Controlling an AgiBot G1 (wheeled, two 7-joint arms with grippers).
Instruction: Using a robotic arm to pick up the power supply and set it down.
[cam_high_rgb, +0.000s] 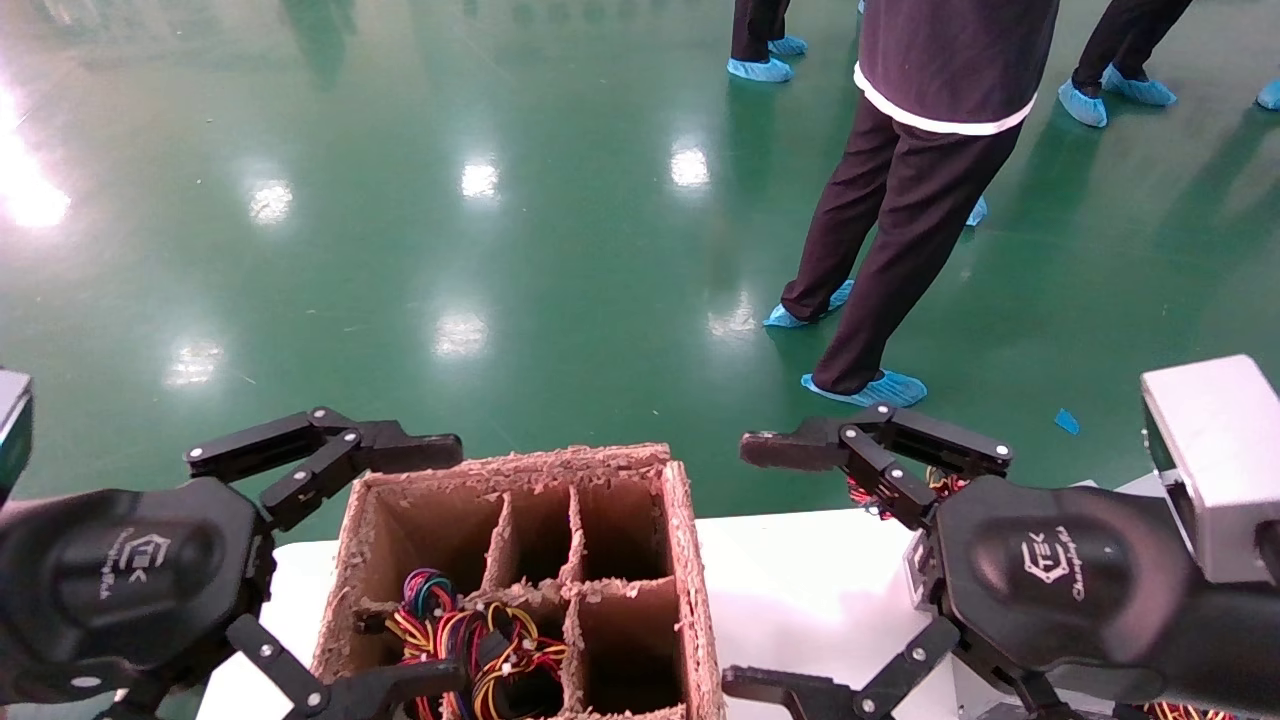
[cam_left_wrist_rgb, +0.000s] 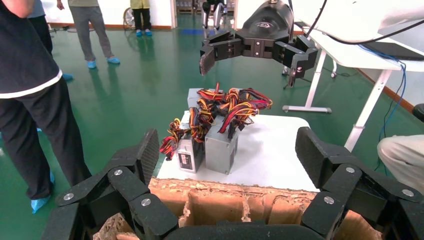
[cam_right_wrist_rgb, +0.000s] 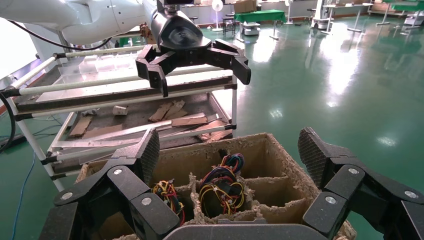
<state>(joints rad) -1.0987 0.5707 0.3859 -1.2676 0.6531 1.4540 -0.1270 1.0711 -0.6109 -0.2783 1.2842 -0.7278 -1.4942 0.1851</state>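
Observation:
The wires (cam_right_wrist_rgb: 168, 196) are bunched up in the opening of a carton section (cam_right_wrist_rgb: 184, 201), so I expect a hidden power supply to rise dangling and tilted when I lift.
Two silver-grey power supplies (cam_left_wrist_rgb: 220, 148) stand upright side by side on the white table (cam_left_wrist_rgb: 272, 155), red, yellow and black wire bundles on top; a third box shows behind them. My right gripper (cam_left_wrist_rgb: 250, 65) hangs open above and beyond them, empty. In the head view it (cam_high_rgb: 740, 567) hides the boxes, and only red wires (cam_high_rgb: 865, 496) peek out. My left gripper (cam_high_rgb: 448, 565) is open and empty, held over the left side of the brown divided carton (cam_high_rgb: 690, 560). Wire bundles (cam_right_wrist_rgb: 220, 187) fill two of its near-left compartments.
A person's dark-trousered legs (cam_high_rgb: 880, 250) stand on the green floor just beyond the table. A metal cart (cam_right_wrist_rgb: 150, 107) with cardboard scraps stands past the carton on my left. The carton's right-hand compartments (cam_high_rgb: 620, 650) look empty. A white desk frame (cam_left_wrist_rgb: 367, 107) stands to my right.

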